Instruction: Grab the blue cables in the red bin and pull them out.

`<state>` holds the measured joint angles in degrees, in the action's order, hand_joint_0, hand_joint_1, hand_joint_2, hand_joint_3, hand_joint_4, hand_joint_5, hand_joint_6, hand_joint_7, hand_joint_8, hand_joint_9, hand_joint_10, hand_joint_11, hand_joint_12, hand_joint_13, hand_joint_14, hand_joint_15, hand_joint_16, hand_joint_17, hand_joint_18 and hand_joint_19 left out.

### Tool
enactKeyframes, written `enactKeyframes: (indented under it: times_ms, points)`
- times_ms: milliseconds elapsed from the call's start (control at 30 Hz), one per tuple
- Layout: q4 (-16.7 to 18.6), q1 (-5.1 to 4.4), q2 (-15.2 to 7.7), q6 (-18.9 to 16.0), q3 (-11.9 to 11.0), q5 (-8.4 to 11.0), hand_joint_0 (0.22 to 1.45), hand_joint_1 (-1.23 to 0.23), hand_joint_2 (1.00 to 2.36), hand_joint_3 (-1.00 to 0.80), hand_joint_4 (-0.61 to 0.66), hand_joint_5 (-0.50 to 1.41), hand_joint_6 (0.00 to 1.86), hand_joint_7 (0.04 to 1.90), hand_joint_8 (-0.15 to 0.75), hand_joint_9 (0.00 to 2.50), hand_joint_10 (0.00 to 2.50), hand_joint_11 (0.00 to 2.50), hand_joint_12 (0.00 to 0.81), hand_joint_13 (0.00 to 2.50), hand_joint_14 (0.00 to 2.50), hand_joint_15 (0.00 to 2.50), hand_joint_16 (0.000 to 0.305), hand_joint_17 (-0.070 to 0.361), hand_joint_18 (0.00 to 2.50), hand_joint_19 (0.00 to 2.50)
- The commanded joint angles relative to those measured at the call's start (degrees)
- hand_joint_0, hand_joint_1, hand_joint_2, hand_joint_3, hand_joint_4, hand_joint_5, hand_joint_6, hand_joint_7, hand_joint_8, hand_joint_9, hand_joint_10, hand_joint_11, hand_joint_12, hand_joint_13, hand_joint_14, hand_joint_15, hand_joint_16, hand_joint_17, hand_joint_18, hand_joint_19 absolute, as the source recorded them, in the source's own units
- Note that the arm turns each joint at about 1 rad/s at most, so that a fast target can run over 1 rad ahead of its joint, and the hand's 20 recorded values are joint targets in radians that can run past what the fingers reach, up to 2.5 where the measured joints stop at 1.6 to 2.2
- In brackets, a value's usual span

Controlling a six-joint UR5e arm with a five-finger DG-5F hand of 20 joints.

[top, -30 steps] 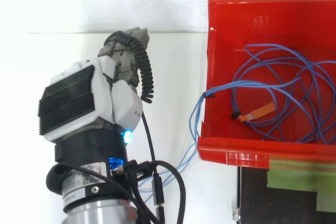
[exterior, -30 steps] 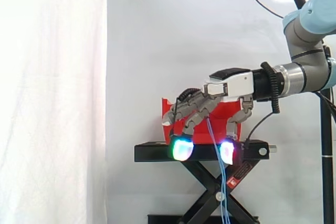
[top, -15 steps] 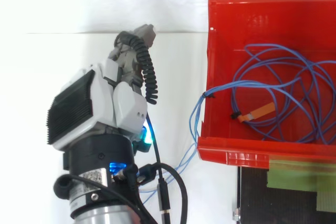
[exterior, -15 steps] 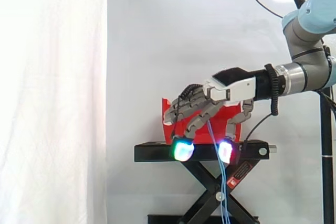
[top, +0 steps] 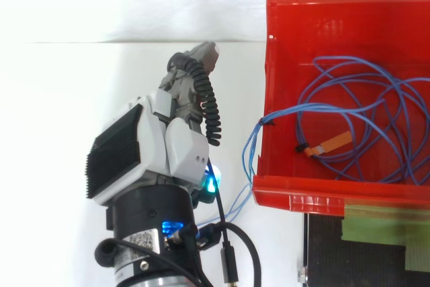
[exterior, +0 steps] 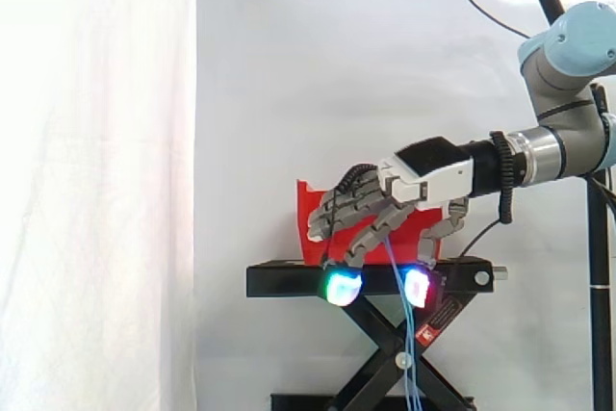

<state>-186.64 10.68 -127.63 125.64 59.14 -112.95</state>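
Note:
The blue cables (exterior: 390, 249) will come trailing out of the bin in loose loops when I pull, since the blue piece of cable (exterior: 409, 334) hangs limp past the stand.
Blue cables (top: 306, 107) lie coiled in the red bin (top: 270, 65), with an orange tag (top: 334, 142) among them. One bundle crosses the bin's left wall and hangs down past the stand as a blue strand (exterior: 410, 353). My hand (top: 169, 153) hovers just left of the bin, its fingers reaching along the bin's left wall. In the side view the hand (exterior: 424, 177) is in front of the bin (exterior: 308, 211) with fingers spread and slanting down, their pads glowing at stand height. The hanging strand runs close by the fingers; nothing is gripped.
The bin sits on a black scissor stand (exterior: 279, 280) before a plain grey wall, with a white curtain off to the left. A strip of green tape (top: 383, 224) lies on the stand top below the bin's near wall.
The hand has shifted right, closer to the bin's left wall. In the side view its wrist has sunk slightly, and the cables have not moved.

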Motion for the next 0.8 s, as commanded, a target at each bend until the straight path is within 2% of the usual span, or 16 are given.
enactKeyframes:
  times_ms: [0, 100, 400, 767]
  points:
    - [-0.7, 0.66, 0.0, 2.5, 0.0, -0.96, 0.77, -1.08, 1.00, -1.00, -0.06, 0.57, 0.01, 0.64, 0.187, 0.33, 0.00, 0.05, 0.335, 0.30, 0.01, 0.15, 0.049, 0.109, 0.25, 0.24]
    - [-1.8, 0.84, 0.0, 3.7, 0.0, -1.22, 0.78, -1.07, 1.00, -1.00, -0.06, 0.57, 0.01, 0.64, 0.187, 0.33, 0.00, 0.05, 0.335, 0.30, 0.01, 0.15, 0.049, 0.109, 0.25, 0.24]
    - [-1.9, 1.37, 0.0, 5.0, -0.6, -1.75, 0.78, -1.08, 1.00, -1.00, -0.06, 0.59, 0.01, 0.66, 0.186, 0.33, 0.00, 0.05, 0.334, 0.30, 0.01, 0.16, 0.048, 0.109, 0.25, 0.24]
    - [-0.3, 1.98, 0.0, 6.5, -1.0, -2.28, 0.79, -1.08, 1.00, -1.00, -0.07, 0.63, 0.00, 0.74, 0.187, 0.35, 0.00, 0.06, 0.333, 0.31, 0.01, 0.15, 0.048, 0.108, 0.26, 0.24]
